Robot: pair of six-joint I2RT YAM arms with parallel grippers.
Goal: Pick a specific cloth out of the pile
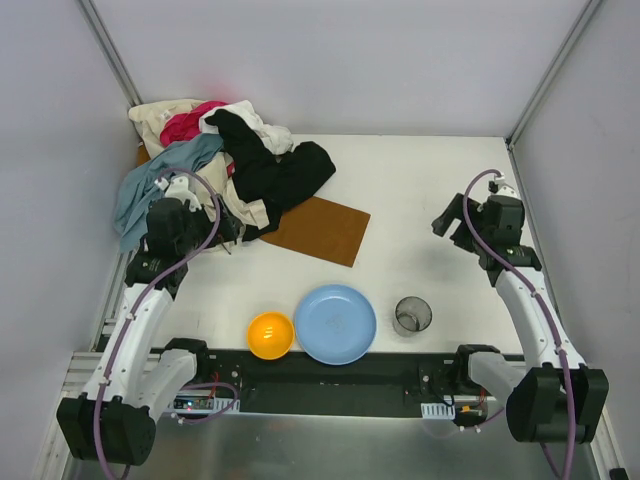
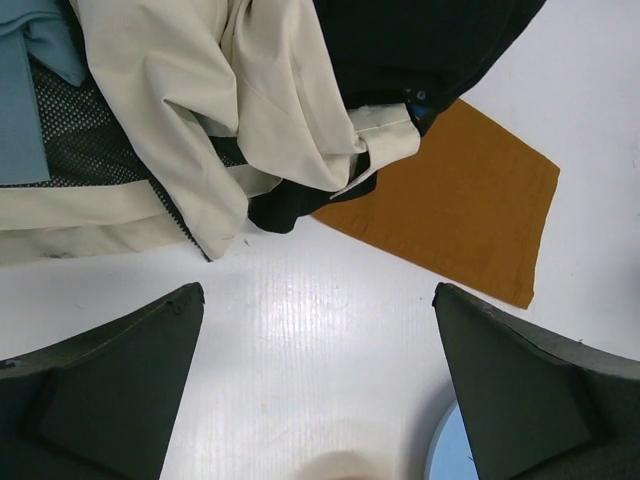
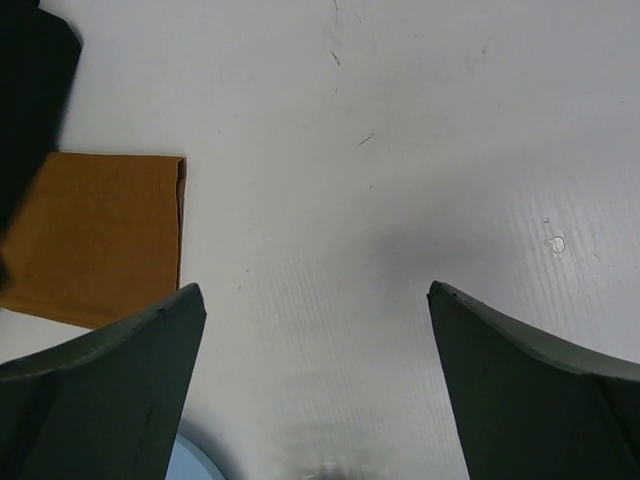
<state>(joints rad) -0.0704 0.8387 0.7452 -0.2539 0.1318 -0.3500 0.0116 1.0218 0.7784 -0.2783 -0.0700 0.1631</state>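
The black garment is lying over the rust-brown cloth's tucked part (image 1: 282,214), so the robot's open left gripper keeps heading for the garment's exposed middle (image 1: 283,185) until it closes there.
The rust-brown cloth (image 1: 318,228) lies flat on the white table, its far left part tucked under the pile (image 1: 215,165) of black, cream, pink and blue-grey garments at the back left. It also shows in the left wrist view (image 2: 462,200) and in the right wrist view (image 3: 95,235). My left gripper (image 1: 228,232) is open and empty at the pile's near edge, just left of the cloth; in the left wrist view it (image 2: 318,300) hovers over bare table. My right gripper (image 1: 452,222) is open and empty at the right side, well away from the cloth.
An orange bowl (image 1: 270,335), a blue plate (image 1: 336,324) and a dark mesh cup (image 1: 412,314) stand along the near edge. Grey walls enclose the table on the left, back and right.
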